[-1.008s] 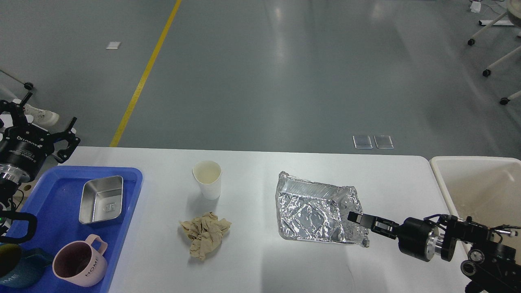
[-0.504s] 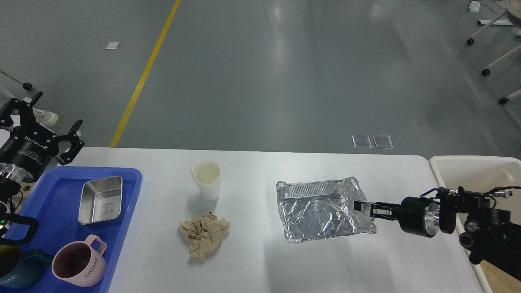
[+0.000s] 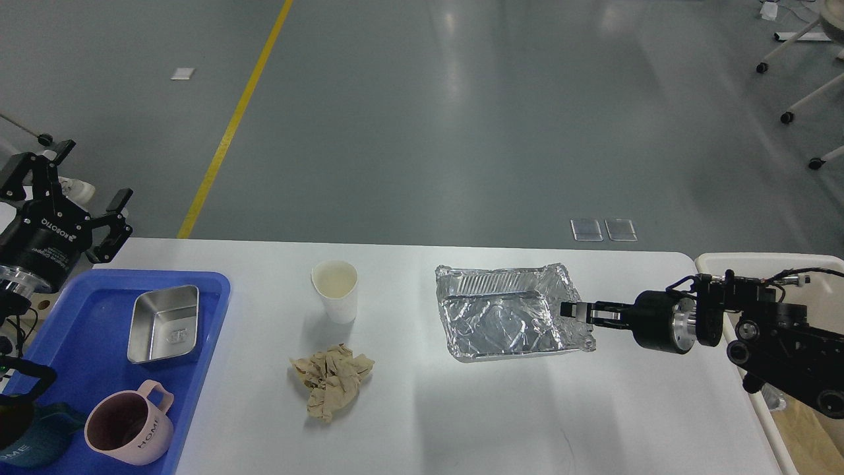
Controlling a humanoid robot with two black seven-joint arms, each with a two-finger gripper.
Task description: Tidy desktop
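Observation:
The foil tray (image 3: 506, 315) sticks out level from its gripped rim (image 3: 578, 312), so it should keep its shape when I put the white paper cup in it.
The white desktop (image 3: 461, 415) fills the lower view. A crumpled foil tray (image 3: 504, 320) is held off the desktop at centre right. My right gripper (image 3: 572, 311) is shut on its right rim. A white paper cup (image 3: 335, 291) stands upright at centre left. A crumpled brown napkin (image 3: 331, 379) lies in front of it. My left gripper (image 3: 66, 188) is open and empty, raised above the desktop's far left corner.
A blue tray (image 3: 99, 310) at the left holds a metal dish (image 3: 165, 323), a pink mug (image 3: 128, 425) and a dark teal mug (image 3: 20, 448). An off-white bin (image 3: 758, 264) stands past the right edge. Grey floor with a yellow line (image 3: 231, 125) lies beyond.
My right gripper has levelled the foil tray and carried it away from me. My left gripper has risen slightly and stayed open.

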